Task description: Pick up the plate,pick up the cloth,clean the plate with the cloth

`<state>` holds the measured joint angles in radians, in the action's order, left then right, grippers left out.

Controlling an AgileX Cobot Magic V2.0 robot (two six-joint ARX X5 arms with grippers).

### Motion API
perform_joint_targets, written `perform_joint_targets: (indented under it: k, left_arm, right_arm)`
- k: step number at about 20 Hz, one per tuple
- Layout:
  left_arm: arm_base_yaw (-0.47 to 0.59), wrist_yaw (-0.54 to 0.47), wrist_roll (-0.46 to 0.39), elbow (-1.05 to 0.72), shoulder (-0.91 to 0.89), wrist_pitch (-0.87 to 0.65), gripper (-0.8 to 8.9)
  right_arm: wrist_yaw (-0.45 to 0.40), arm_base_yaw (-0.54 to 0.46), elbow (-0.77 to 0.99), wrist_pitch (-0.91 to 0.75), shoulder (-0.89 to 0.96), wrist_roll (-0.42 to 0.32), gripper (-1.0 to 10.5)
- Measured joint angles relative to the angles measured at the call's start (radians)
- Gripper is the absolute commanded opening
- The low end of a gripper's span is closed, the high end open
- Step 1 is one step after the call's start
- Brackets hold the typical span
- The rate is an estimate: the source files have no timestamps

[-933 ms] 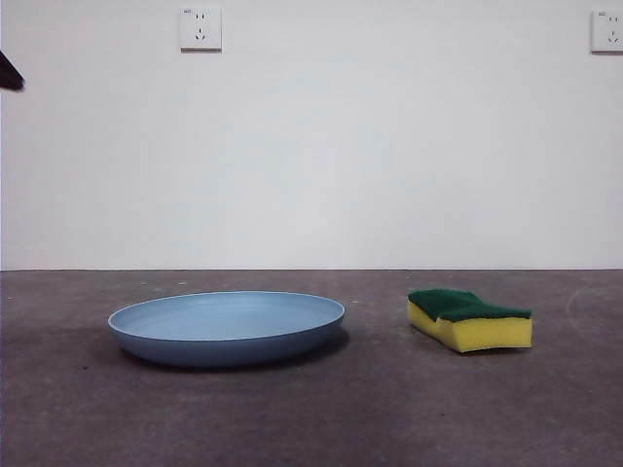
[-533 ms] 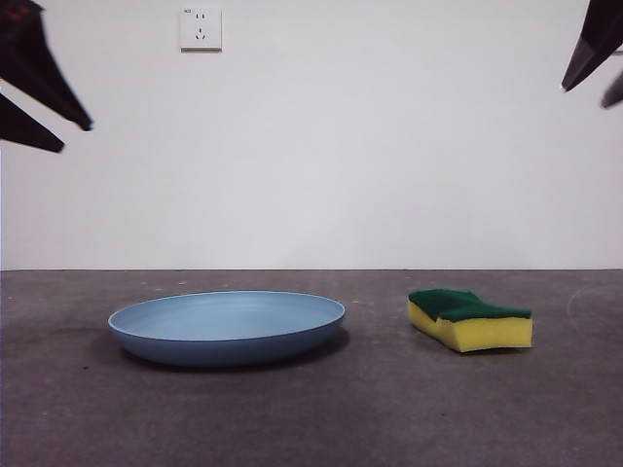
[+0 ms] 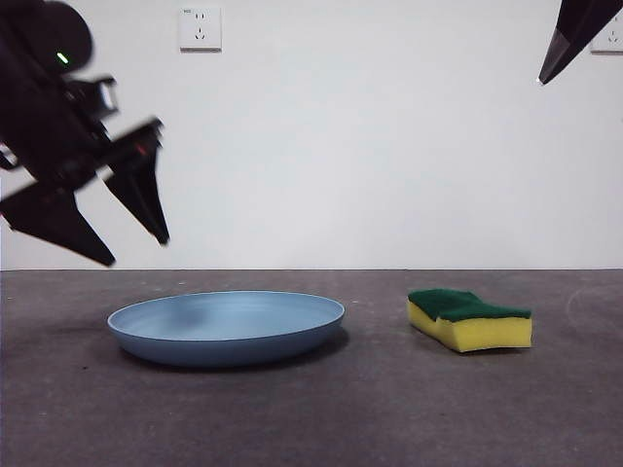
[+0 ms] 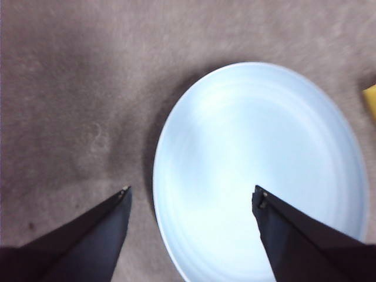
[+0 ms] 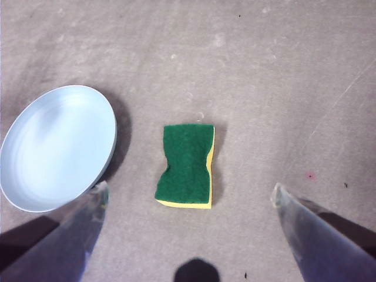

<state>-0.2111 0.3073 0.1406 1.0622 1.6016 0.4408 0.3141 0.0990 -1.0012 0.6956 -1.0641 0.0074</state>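
Note:
The plate's far side point(image 3: 337, 316) will dip lower when I lift the plate, because my left gripper hangs over only one rim of the wide light-blue plate point(image 3: 114, 320).
The light-blue plate point(image 3: 227, 326) lies flat on the grey table, left of centre. The cloth, a yellow sponge with a green top point(image 3: 470, 318), lies to its right, apart from it. My left gripper point(image 3: 136, 251) is open and hangs above the plate's left rim; in the left wrist view point(image 4: 191, 197) its jaws straddle that rim of the plate point(image 4: 258, 153). My right gripper point(image 5: 188, 194) is open and high above the sponge point(image 5: 187, 164); only a black tip point(image 3: 569, 34) shows at the top right of the front view. The plate also shows in the right wrist view point(image 5: 56, 147).
A white wall stands behind the table, with a socket point(image 3: 200, 28) at the upper left. The grey tabletop point(image 3: 370, 409) runs bare in front of the plate and sponge.
The left arm has come down from the top left corner to just above the plate's left rim. The right gripper's tip has shifted slightly at the top right. Plate and sponge have not moved.

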Motion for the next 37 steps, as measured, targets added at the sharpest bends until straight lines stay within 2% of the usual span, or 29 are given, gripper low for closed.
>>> perform_joint_targets:
  k: [4,11,12,13,14,23,25,27,30,31,35,37]
  left_arm:
    - [-0.041,-0.095,-0.002,0.045,0.120,0.003,3.44]
    - [-0.053,-0.114,-0.008,0.058,0.207,-0.013,3.33]
    - [-0.056,-0.115,-0.009,0.058,0.208,-0.013,2.13]
    - [-0.060,-0.119,-0.010,0.058,0.209,-0.014,0.25]
    - [-0.064,-0.121,-0.012,0.058,0.212,-0.017,-0.03]
    - [-0.082,-0.095,-0.037,0.070,0.204,-0.019,-0.07]
    - [-0.082,-0.096,-0.046,0.074,0.166,0.000,-0.07]
    - [-0.084,-0.109,-0.064,0.074,0.098,0.009,-0.07]
    - [-0.084,-0.118,-0.079,0.074,-0.027,0.014,-0.07]
    - [-0.084,-0.117,-0.081,0.074,-0.060,0.014,-0.07]
    - [-0.084,-0.117,-0.082,0.076,-0.168,0.054,-0.07]
    - [-0.084,-0.117,-0.089,0.076,-0.198,0.082,-0.07]
  right_arm:
    - [0.000,0.000,0.000,0.000,0.000,0.000,4.8]
    - [0.000,0.000,0.000,0.000,0.000,0.000,4.7]
    - [0.000,0.000,0.000,0.000,0.000,0.000,4.7]
    - [0.000,0.000,0.000,0.000,0.000,0.000,4.7]
    - [0.000,0.000,0.000,0.000,0.000,0.000,4.7]
    - [0.003,0.001,0.000,-0.039,0.000,0.023,4.7]
    - [0.042,0.014,0.000,-0.062,-0.005,0.027,4.7]
    - [0.046,0.053,-0.005,-0.084,-0.029,0.030,4.6]
    - [0.043,0.135,-0.037,-0.084,-0.125,0.029,3.8]
    - [0.035,0.161,-0.051,-0.084,-0.163,0.027,3.8]
    - [-0.110,0.259,-0.138,-0.080,-0.347,0.001,3.8]
    - [-0.170,0.284,-0.181,-0.066,-0.435,-0.013,4.5]
